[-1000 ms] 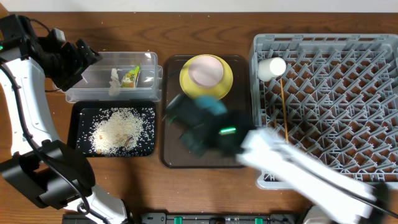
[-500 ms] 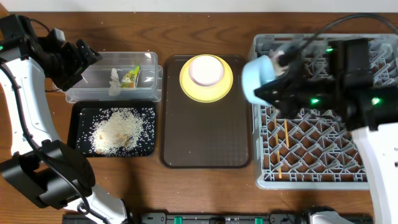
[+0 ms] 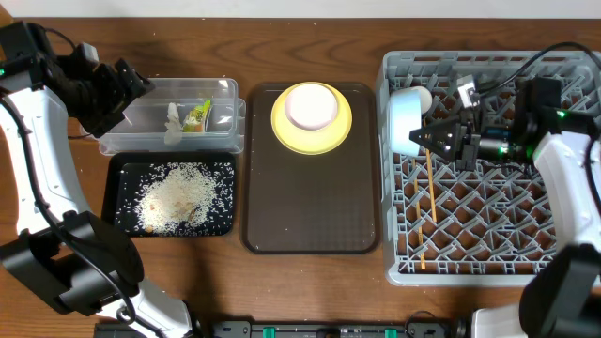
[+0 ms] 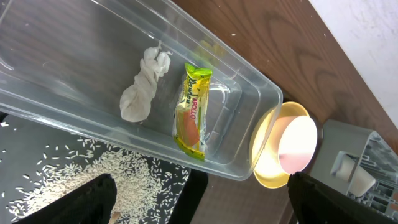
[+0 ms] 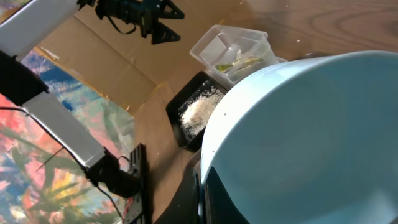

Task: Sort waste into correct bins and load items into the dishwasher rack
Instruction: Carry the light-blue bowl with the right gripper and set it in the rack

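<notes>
The light blue bowl [image 3: 404, 122] is on edge beside the white cup, so my right gripper goes on lowering it until the grey rack [image 3: 410, 171] holds it up, and then lets go.
My right gripper [image 3: 430, 138] is shut on the rim of the light blue bowl [image 3: 402, 122], holding it on edge over the left side of the grey dishwasher rack [image 3: 488, 61]. The bowl [image 5: 298, 137] fills the lower right half of the right wrist view, with a dark finger [image 5: 206, 186] inside its rim. A white cup [image 3: 423, 95] and chopsticks [image 3: 430, 192] lie in the rack. The white bowl [image 3: 312, 105] sits on the yellow plate [image 3: 329, 138]. My left gripper [image 3: 110, 91] hangs open over the clear tub [image 3: 150, 143], which holds the tissue [image 4: 144, 93] and wrapper [image 4: 193, 112]. Rice [image 3: 177, 195] covers the black tray [image 3: 122, 225].
A dark brown serving tray [image 3: 310, 207] lies between the bins and the rack, bearing the plate at its far end. The rack's upright pegs [image 3: 507, 207] fill its right and near parts. Wooden table [image 3: 310, 282] shows along the front.
My right arm has carried the light blue bowl from the brown tray over to the rack's left side and turned it on edge. The left arm has not moved.
</notes>
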Available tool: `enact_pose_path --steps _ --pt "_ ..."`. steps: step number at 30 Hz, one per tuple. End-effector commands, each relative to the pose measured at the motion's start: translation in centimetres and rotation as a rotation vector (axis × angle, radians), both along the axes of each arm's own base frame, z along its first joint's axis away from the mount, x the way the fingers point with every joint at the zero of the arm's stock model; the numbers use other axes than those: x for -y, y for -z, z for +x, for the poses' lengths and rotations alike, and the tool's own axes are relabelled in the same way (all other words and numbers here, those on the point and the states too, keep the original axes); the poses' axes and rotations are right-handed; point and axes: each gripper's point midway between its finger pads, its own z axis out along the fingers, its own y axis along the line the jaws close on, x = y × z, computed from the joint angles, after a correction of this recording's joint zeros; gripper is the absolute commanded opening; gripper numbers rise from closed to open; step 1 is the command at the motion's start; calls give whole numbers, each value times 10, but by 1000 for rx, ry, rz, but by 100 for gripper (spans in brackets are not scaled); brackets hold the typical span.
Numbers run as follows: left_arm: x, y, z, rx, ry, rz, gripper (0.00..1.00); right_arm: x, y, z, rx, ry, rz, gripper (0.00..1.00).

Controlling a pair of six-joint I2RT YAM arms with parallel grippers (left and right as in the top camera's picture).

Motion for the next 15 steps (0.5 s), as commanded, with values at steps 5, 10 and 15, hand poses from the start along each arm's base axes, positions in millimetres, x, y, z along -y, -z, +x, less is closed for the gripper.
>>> enact_pose_path --steps 5,10,15 --pt "-2 -1 -1 2 1 5 91 11 24 20 17 11 66 1" --pt "-2 -1 -1 2 1 5 91 19 47 28 -31 28 51 1" --pt "-2 -1 -1 2 1 5 91 28 64 31 -74 49 16 1"
